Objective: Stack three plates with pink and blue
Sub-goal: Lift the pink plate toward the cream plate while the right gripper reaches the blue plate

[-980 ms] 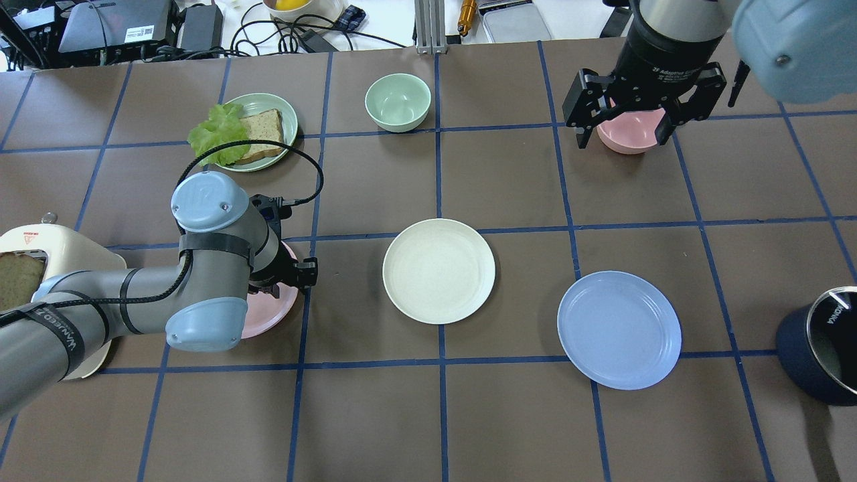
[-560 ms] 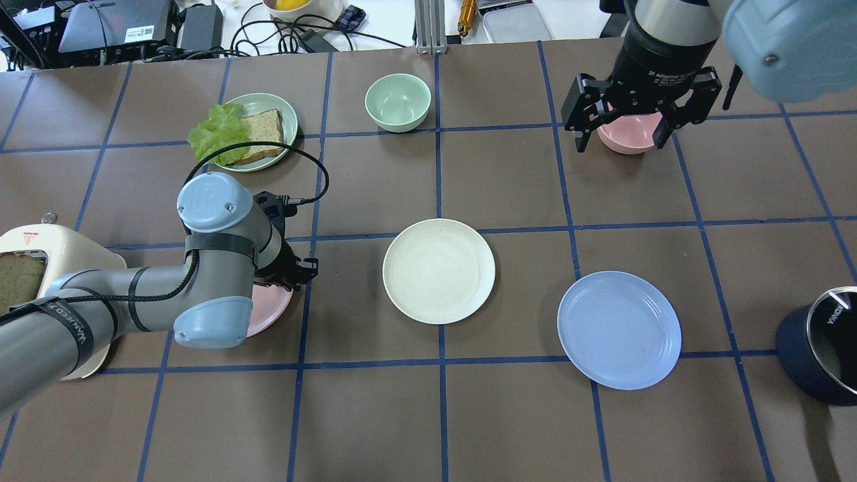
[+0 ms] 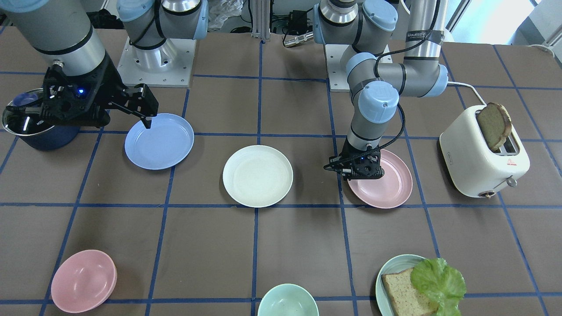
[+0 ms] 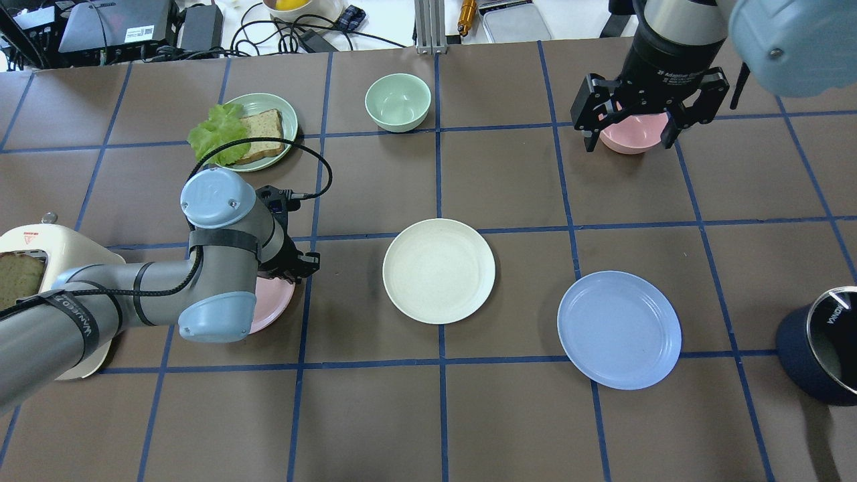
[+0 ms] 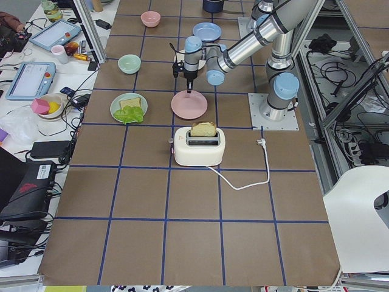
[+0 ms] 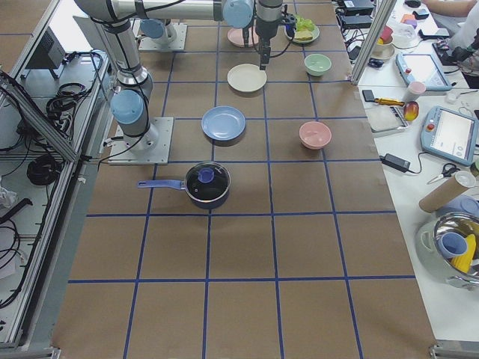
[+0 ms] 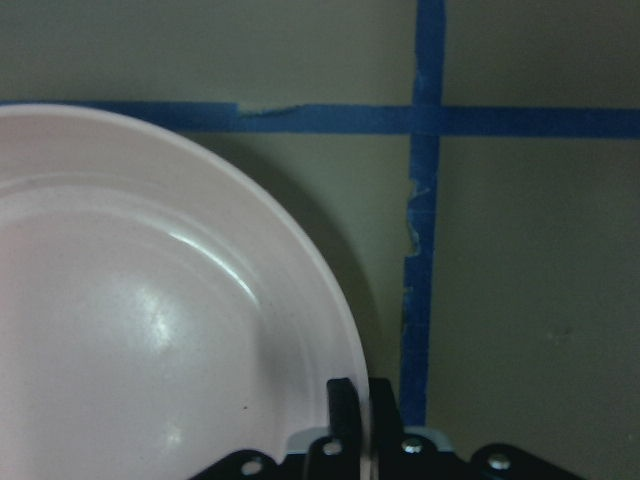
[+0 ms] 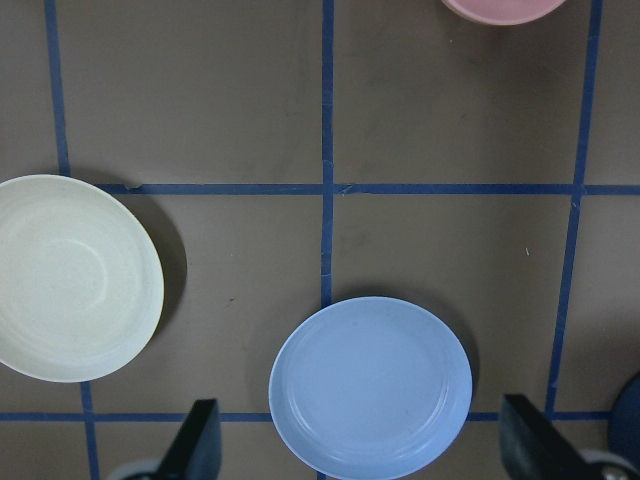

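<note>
My gripper will lower the light blue plate (image 3: 159,141). It is as wide as the cream-white plate (image 3: 257,176), so it will cover the stack almost to the stack's rim.
The pale pink plate (image 3: 386,188) lies at the robot's left, partly under the left wrist in the overhead view (image 4: 271,304). My left gripper (image 3: 358,169) is shut on its rim nearest the middle of the table; the left wrist view shows the fingers (image 7: 343,410) pinching the rim of the pink plate (image 7: 150,320). The cream-white plate (image 4: 438,271) sits at the table's centre. The light blue plate (image 4: 619,329) sits to its right. My right gripper (image 4: 629,142) hangs open and empty, high above the table, with the blue plate (image 8: 370,385) below it.
A pink bowl (image 4: 633,134) and a green bowl (image 4: 398,102) stand at the far side. A green plate (image 4: 284,110) with bread and lettuce is far left. A toaster (image 3: 483,158) stands beside the pink plate. A dark pot (image 4: 820,355) is at the right edge.
The left wrist has shifted a little away from the robot and toward the centre, still at the pink plate's rim. The right gripper has drifted slightly right, still open.
</note>
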Available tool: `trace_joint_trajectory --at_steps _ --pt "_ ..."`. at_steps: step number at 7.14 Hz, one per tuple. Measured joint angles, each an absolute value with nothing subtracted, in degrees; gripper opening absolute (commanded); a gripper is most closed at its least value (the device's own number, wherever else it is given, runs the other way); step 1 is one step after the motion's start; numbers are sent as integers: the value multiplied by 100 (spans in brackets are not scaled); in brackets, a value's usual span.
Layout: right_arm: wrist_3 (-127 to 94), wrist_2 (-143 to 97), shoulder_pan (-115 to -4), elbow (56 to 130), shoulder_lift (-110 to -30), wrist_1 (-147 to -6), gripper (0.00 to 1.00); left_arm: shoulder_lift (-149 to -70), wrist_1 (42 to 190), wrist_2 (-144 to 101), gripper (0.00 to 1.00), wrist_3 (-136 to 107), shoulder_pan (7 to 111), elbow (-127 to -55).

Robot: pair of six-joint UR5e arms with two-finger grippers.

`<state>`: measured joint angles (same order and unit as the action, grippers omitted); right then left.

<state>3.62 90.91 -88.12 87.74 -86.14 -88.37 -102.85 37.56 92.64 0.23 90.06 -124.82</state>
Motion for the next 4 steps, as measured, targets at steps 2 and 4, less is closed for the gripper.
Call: trace_joint_trajectory --at_steps 2,4 --pt "1013 9257 -8318 9213 -8641 -8898 97 -10304 4135 9852 0 19 9488 -11967" --pt "1528 9464 -7839 9783 -8653 -9303 97 -10352 5016 10019 0 -26 9878 -11259"
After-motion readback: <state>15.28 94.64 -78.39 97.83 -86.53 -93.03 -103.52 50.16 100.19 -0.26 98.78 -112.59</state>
